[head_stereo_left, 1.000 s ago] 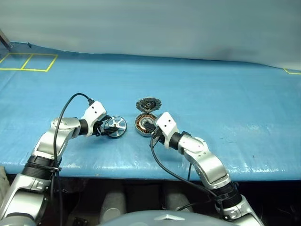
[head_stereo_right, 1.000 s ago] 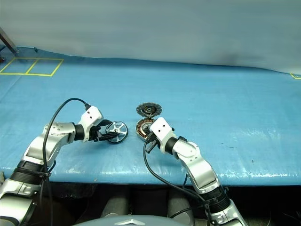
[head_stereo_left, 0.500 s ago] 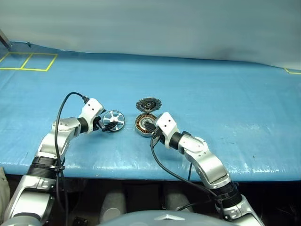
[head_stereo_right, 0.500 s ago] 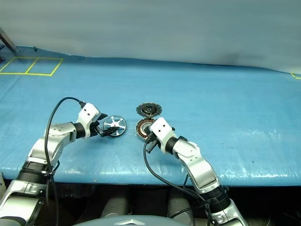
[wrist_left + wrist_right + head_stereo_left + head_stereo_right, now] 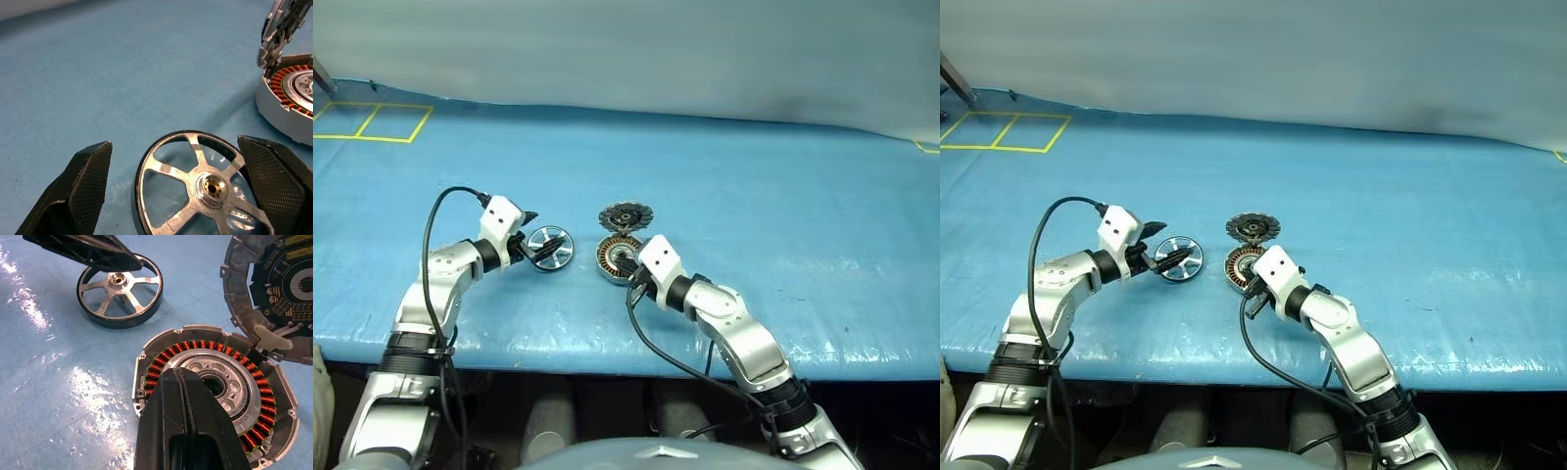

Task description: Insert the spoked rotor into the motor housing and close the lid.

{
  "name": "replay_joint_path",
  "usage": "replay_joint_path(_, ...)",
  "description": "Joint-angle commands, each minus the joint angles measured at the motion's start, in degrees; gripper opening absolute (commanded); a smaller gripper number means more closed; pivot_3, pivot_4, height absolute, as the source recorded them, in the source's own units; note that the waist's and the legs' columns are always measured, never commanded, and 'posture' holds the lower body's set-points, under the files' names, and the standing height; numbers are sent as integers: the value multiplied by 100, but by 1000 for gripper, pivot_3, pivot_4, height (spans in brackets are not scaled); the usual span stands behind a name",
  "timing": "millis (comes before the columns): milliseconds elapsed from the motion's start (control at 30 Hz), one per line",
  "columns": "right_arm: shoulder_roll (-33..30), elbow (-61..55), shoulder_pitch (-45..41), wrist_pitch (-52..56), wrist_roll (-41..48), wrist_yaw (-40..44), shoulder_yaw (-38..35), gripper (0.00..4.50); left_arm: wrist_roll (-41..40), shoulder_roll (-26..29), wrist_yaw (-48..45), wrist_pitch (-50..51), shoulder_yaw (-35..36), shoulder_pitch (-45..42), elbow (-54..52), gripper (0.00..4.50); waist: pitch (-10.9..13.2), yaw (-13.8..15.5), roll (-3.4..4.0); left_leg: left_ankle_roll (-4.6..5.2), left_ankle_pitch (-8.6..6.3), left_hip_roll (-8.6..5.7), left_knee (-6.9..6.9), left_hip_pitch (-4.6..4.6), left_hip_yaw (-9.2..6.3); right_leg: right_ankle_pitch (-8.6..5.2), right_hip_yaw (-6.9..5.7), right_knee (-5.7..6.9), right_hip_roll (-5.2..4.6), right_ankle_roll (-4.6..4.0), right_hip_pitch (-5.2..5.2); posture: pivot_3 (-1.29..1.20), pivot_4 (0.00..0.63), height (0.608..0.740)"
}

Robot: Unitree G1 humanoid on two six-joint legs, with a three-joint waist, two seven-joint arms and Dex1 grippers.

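Observation:
The spoked rotor is lying flat, and my left gripper is slanted low over its rim (image 5: 233,152). Next, my left gripper goes up, points down and grabs a spoke (image 5: 182,219) from above.
The spoked rotor (image 5: 555,248) lies flat on the blue table, left of the motor housing (image 5: 615,255). My left gripper (image 5: 540,251) is open, one finger on each side of the rotor (image 5: 195,188), and the finger (image 5: 90,178) on one side stands clear of the rim. The housing (image 5: 215,396) shows its ring of copper windings. Its lid (image 5: 623,216) stands open at the far rim, dark inner face up. My right gripper (image 5: 183,382) is shut with nothing in it, its tip over the housing's silver hub; I cannot tell if it touches.
A blue cover spreads over the table (image 5: 783,196). Yellow tape squares (image 5: 362,122) mark its far left corner. The table's front edge (image 5: 558,338) runs close below both arms. A black cable (image 5: 440,211) loops up from the left wrist.
My left gripper's fingers have spread wider, and the hand has risen and turned. The rotor now lies flatter and a little farther back. The right arm has not moved.

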Motion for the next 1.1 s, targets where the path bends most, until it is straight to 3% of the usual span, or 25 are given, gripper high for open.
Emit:
replay_joint_path(33, 20, -128, -65, -100, -1, -1, -20, 0, -274, -103, 53, -95, 308, -126, -259, 4463, 0, 4, -1, 0, 0, 0, 1, 0, 0, -2, 0, 0, 1, 5, 1, 0, 150, 740)
replay_joint_path(100, 24, -133, -66, -98, 4, -4, -27, 0, -439, -87, -84, 63, 337, -119, -323, 4463, 0, -1, -1, 0, 0, 0, 3, 1, 0, -4, 0, 1, 2, 10, 1, 0, 150, 740)
replay_joint_path(267, -11, -223, -27, -75, 23, -35, -113, 0, -1866, -525, 35, 1056, 1060, -181, -686, 4463, 3, 0, -5, 0, 0, 1, 10, -1, -1, -3, 1, 2, 2, 17, 4, 0, 150, 740)
replay_joint_path(333, -54, -286, 0, -55, 34, -43, -172, 0, -1827, -322, -227, 1073, 905, -198, -976, 4463, 4, -1, -6, 0, 0, 0, 15, -1, -3, 0, 1, 2, 2, 24, 8, 0, 150, 740)
replay_joint_path(400, -105, -364, 12, -11, 46, -46, -220, 0, -778, 395, -517, 583, 204, -434, -1140, 4463, 8, -1, -13, 0, 0, 0, 15, 1, -3, 1, 3, 2, 4, 24, 8, 0, 150, 740)
replay_joint_path(500, -187, -530, 29, 50, 106, 41, -221, 0, 550, 1327, -1061, -107, -786, -1513, -965, 4463, 11, 26, -14, -4, 5, 1, 16, 2, -6, 0, 5, 5, 10, 21, 7, 0, 150, 740)
replay_joint_path(633, -274, -675, 0, 144, 131, 157, -153, 0, 2033, 1731, -1977, -1264, -2075, -3104, -252, 4463, 16, 80, -21, -4, 7, -6, 24, -1, -4, 1, 9, -6, 8, 22, 17, 0, 150, 740)
replay_joint_path(833, -489, -1063, 69, 416, 233, 287, -222, 0, 3183, 1594, -2889, -2154, -3133, -3983, 309, 4463, 14, -7, -6, 11, -5, -4, 11, -8, 11, 0, 39, 2, 20, 13, -9, 0, 150, 740)
replay_joint_path(1100, -705, -1287, 83, 733, 327, 316, -270, 0, 3863, 1545, -3235, -2398, -3434, -3637, 199, 4463, 17, 0, -5, 13, -6, 1, 21, -37, -2, 3, 39, 7, 34, 35, -28, 0, 150, 740)
